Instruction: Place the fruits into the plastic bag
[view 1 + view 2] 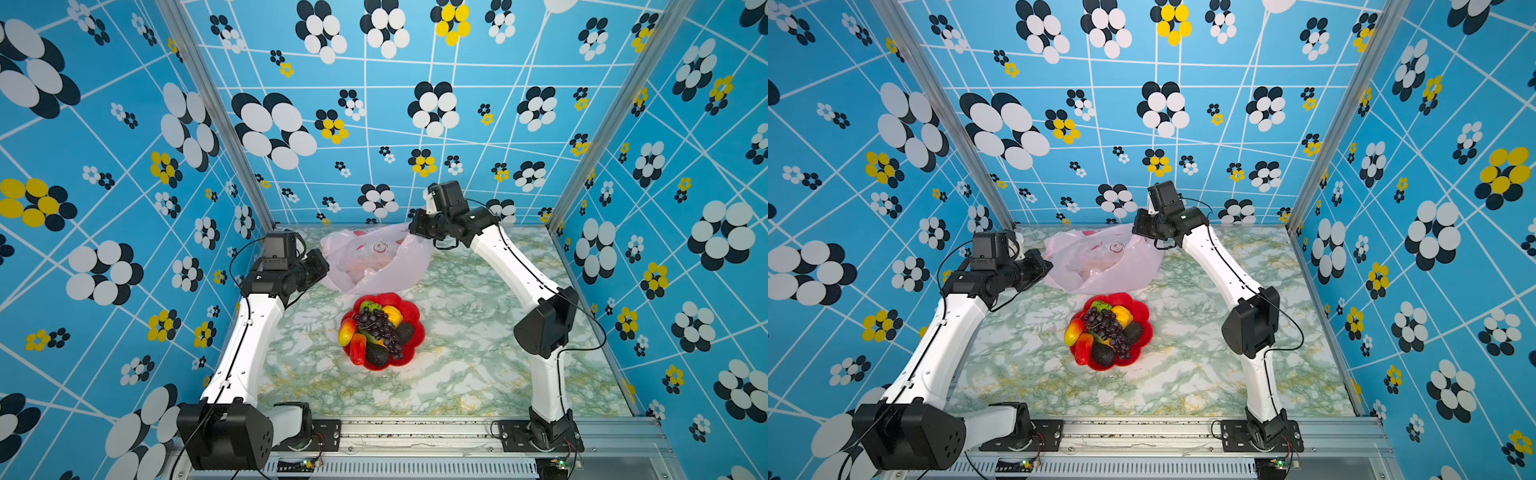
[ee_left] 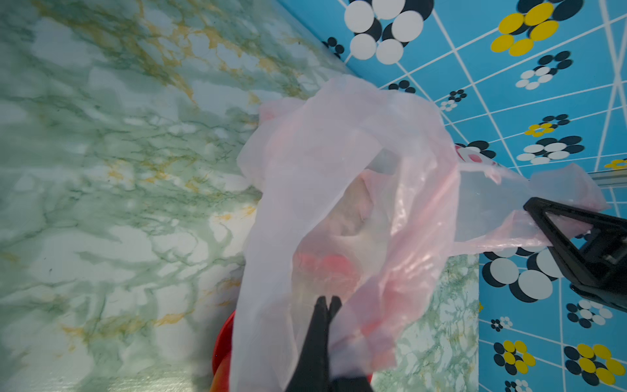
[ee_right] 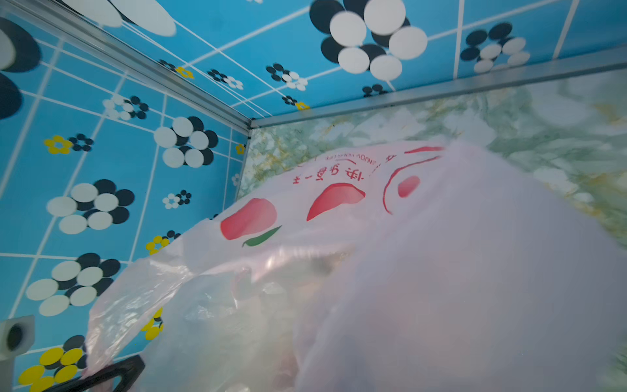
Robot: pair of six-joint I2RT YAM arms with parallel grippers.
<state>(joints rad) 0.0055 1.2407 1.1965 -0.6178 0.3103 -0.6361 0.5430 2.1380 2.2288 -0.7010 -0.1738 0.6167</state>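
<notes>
Both of the robot's grippers hold the bag's opening (image 1: pixel 369 276) behind the dish, so next the left gripper should pull its edge back toward its base, beside the dish (image 1: pixel 321 313), before the right gripper opens.
The plastic bag (image 1: pixel 374 259) (image 1: pixel 1100 262) is pale pink, crinkly and printed with red shapes; it hangs spread at the back of the table between both grippers. My left gripper (image 1: pixel 322 266) (image 2: pixel 327 300) is shut on the bag's left edge, film pinched between the tips. My right gripper (image 1: pixel 412 232) (image 2: pixel 536 208) is shut on the bag's right edge; in the right wrist view the bag (image 3: pixel 339 203) hides the jaws. The fruits lie piled in a red flower-shaped dish (image 1: pixel 409 309) (image 1: pixel 1140 309): grape bunch (image 1: pixel 380 328), mango (image 1: pixel 347 332), a yellow one (image 1: pixel 392 314) and an avocado (image 1: pixel 376 354).
The table (image 1: pixel 478 332) has a green marble pattern. The dish stands just in front of the bag, midway between the arms. Blue flowered walls (image 1: pixel 415 124) close the back and both sides, and a metal rail (image 1: pixel 415 428) runs along the front edge.
</notes>
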